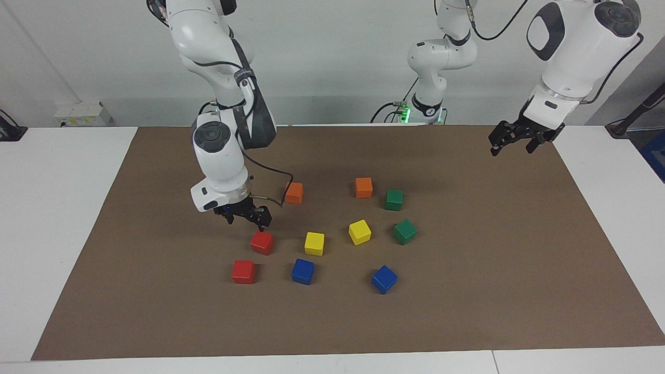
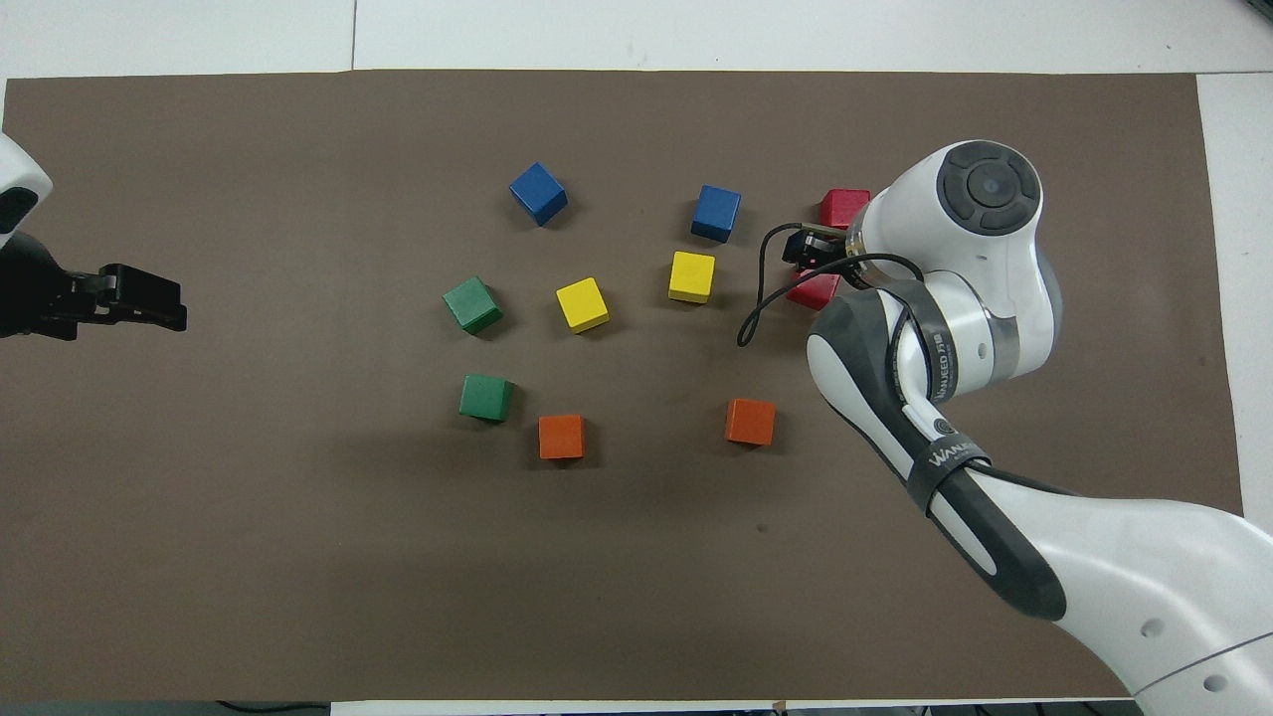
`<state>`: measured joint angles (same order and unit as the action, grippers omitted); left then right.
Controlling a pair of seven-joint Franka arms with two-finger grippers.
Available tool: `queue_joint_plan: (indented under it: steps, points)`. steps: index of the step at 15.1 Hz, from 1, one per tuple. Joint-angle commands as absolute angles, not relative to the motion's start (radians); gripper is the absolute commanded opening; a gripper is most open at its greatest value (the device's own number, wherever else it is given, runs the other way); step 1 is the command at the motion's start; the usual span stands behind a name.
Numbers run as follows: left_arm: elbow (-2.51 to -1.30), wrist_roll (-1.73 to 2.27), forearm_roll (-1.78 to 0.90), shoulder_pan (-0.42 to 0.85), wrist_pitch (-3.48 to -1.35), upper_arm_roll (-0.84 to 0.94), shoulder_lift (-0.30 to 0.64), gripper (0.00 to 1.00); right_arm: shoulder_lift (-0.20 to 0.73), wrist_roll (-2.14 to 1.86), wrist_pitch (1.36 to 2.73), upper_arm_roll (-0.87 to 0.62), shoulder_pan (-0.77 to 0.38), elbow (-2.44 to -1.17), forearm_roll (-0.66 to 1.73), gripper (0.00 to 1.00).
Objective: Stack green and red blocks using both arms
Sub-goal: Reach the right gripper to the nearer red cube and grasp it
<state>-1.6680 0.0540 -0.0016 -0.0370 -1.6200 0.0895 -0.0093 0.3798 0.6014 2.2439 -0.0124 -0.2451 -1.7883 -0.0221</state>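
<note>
The nearer red block is under the open fingers of my right gripper, clear of its neighbours. I keep going down until the fingers are on both sides of that block, then close them.
Two red blocks lie toward the right arm's end of the mat: one nearer the robots, one farther. Two green blocks lie toward the left arm's end. My right gripper is open and hangs just above the nearer red block without touching it. In the overhead view the right gripper covers part of that block, and the arm hides part of the other red block. My left gripper is open, empty and waits raised over the mat's edge; it also shows in the overhead view.
Two orange blocks, two yellow blocks and two blue blocks lie among the task blocks on the brown mat. The right arm's black cable hangs near an orange block.
</note>
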Motion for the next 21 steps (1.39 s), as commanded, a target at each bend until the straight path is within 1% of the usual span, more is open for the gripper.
queue_joint_plan:
  steps: [1,6,7,8,9,10,11,12,14,16,17,18,19,21]
  points:
    - [-1.671,0.041,-0.005,-0.044,-1.626,0.091,-0.014,1.00,0.439,0.623,2.282,-0.009,-0.250,-1.753,-0.020,1.00]
    - [-1.671,0.041,-0.005,-0.044,-1.628,0.091,-0.012,1.00,0.477,0.624,2.347,-0.009,-0.248,-1.759,-0.029,1.00]
    - [-1.672,0.041,-0.005,-0.044,-1.618,0.091,-0.014,1.00,0.485,0.624,2.350,-0.009,-0.249,-1.759,-0.029,0.98]
    - [-1.672,0.041,-0.005,-0.044,-1.620,0.091,-0.014,1.00,0.488,0.626,2.350,-0.009,-0.249,-1.759,-0.029,0.88]
    - [-1.672,0.041,-0.005,-0.044,-1.626,0.091,-0.014,1.00,0.489,0.630,2.353,-0.009,-0.252,-1.761,-0.029,0.65]
    - [-1.672,0.041,-0.005,-0.044,-1.626,0.091,-0.014,1.00,0.494,0.640,2.362,-0.009,-0.255,-1.764,-0.029,0.38]
    - [-1.671,0.044,-0.005,-0.043,-1.626,0.092,-0.014,1.00,0.500,0.640,2.371,-0.009,-0.253,-1.764,-0.029,0.13]
    - [-1.669,0.046,-0.005,-0.032,-1.628,0.091,-0.015,1.00,0.502,0.640,2.372,-0.011,-0.253,-1.766,-0.028,0.00]
    - [-1.692,0.061,-0.006,-0.035,-1.637,0.094,-0.040,1.00,0.500,0.638,2.370,-0.009,-0.255,-1.766,-0.028,0.00]
    - [-1.773,0.157,-0.006,-0.028,-1.742,0.094,-0.066,1.00,0.497,0.621,2.347,-0.009,-0.252,-1.755,-0.031,0.00]
    - [-1.773,0.220,-0.011,-0.020,-1.758,0.098,-0.051,1.00,0.489,0.595,2.333,-0.009,-0.241,-1.753,-0.032,0.00]
    - [-1.773,0.317,-0.014,0.013,-1.769,0.098,-0.032,1.00,0.476,0.534,2.295,-0.006,-0.236,-1.749,-0.032,0.00]
    - [-1.770,0.431,-0.014,0.061,-1.793,0.098,0.003,1.00,0.436,0.470,2.249,0.000,-0.229,-1.749,-0.032,0.00]
    - [-1.770,0.581,-0.012,0.144,-1.870,0.097,0.072,1.00,0.344,0.317,2.136,0.002,-0.160,-1.759,-0.032,0.00]
